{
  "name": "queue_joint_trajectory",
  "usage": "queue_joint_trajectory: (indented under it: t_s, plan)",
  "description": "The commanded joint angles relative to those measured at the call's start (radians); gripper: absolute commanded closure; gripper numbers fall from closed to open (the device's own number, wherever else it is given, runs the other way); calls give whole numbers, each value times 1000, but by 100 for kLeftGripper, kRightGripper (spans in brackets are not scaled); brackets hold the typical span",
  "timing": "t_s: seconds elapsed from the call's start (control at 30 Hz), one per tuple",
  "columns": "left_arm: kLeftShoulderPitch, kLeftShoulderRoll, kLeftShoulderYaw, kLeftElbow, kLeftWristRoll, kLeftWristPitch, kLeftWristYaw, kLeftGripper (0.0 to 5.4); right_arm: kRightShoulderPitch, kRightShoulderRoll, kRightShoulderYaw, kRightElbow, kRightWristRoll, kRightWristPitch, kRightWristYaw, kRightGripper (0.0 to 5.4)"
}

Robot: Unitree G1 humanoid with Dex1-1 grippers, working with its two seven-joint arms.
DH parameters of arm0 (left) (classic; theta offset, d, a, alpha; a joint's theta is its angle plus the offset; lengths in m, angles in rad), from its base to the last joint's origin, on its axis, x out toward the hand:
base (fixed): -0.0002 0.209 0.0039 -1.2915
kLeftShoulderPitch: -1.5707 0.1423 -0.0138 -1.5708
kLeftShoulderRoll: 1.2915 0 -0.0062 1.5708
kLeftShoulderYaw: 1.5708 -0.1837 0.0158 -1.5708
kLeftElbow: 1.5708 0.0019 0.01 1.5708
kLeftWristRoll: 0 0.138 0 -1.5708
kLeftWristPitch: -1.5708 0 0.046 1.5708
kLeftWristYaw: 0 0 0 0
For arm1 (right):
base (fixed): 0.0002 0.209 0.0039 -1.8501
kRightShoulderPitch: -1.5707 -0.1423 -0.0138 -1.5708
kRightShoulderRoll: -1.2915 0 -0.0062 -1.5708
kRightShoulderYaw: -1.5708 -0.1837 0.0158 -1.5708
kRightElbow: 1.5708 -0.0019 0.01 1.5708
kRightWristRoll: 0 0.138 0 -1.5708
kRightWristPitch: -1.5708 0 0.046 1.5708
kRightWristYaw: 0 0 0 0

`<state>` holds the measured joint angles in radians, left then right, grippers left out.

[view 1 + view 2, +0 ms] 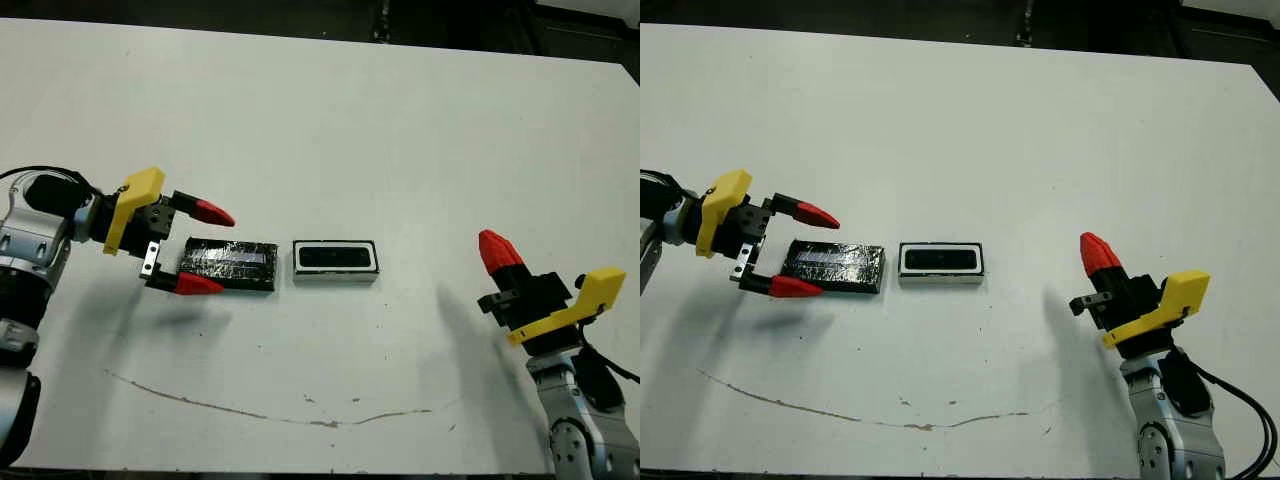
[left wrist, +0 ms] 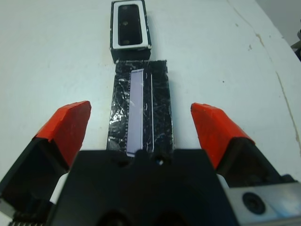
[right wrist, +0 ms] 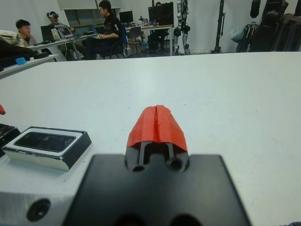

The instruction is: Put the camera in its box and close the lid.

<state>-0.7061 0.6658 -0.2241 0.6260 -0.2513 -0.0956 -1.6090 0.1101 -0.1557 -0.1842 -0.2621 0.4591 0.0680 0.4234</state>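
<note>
My gripper will lower the lid (image 1: 230,264), and the lid will slide down over the box's white sides (image 1: 337,276), because it looks a bit larger than the box.
The box (image 1: 336,277), white-sided with a thin dark rim, lies at the table's middle. The black camera (image 1: 336,258) lies inside it, filling the tray (image 2: 130,24). Just left of the box, end to end with it, the lid (image 1: 230,264) lies flat with its silvery markings up. My left gripper (image 1: 208,249) is open at the lid's left end, one red fingertip on each side of it, not gripping. My right gripper (image 1: 497,250) is shut with nothing in it, well to the right of the box; its wrist view shows the box (image 3: 42,153) off to one side.
A thin brown scratch (image 1: 270,410) runs across the table near its front edge. The table's far edge (image 1: 300,35) borders a dark floor. Several people (image 3: 106,23) sit at desks far beyond the table in the right wrist view.
</note>
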Motion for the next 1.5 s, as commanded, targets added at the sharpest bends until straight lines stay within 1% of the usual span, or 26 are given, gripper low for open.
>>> queue_joint_trajectory:
  t_s: [0.03,0.17,0.37,0.47,0.53,0.67,0.77,0.83,0.93,1.07,1.3,1.5]
  plan:
    - [13,1,-2,17,20,30,-5,0,13,-13,-5,-2,9,17,-2,538]
    - [15,-3,2,25,29,30,-5,0,13,-16,-4,1,-1,6,0,538]
    - [18,-23,18,56,35,33,-3,0,17,-16,-5,-8,2,16,-6,538]
    - [23,-27,26,50,35,87,17,0,17,-21,-3,-11,-4,17,-6,538]
    - [31,-22,25,28,47,111,40,0,14,-22,-4,-4,-2,11,1,538]
    - [37,-18,21,-1,62,133,50,0,14,-20,-5,-5,12,22,1,538]
    - [43,-18,24,-17,66,145,53,4,15,-24,-2,-2,1,12,2,539]
    - [51,-16,25,-30,68,158,60,17,14,-22,-3,-2,4,12,3,540]
    - [62,-13,29,-45,74,162,73,52,12,-18,-4,1,11,15,1,540]
    - [63,-19,37,-24,62,162,57,114,15,-21,-2,-6,8,21,-5,540]
    - [59,-15,34,-9,87,127,65,216,13,-21,-5,-7,19,33,-5,540]
    - [60,-33,55,18,55,177,59,222,14,-21,-5,-13,15,39,-11,540]
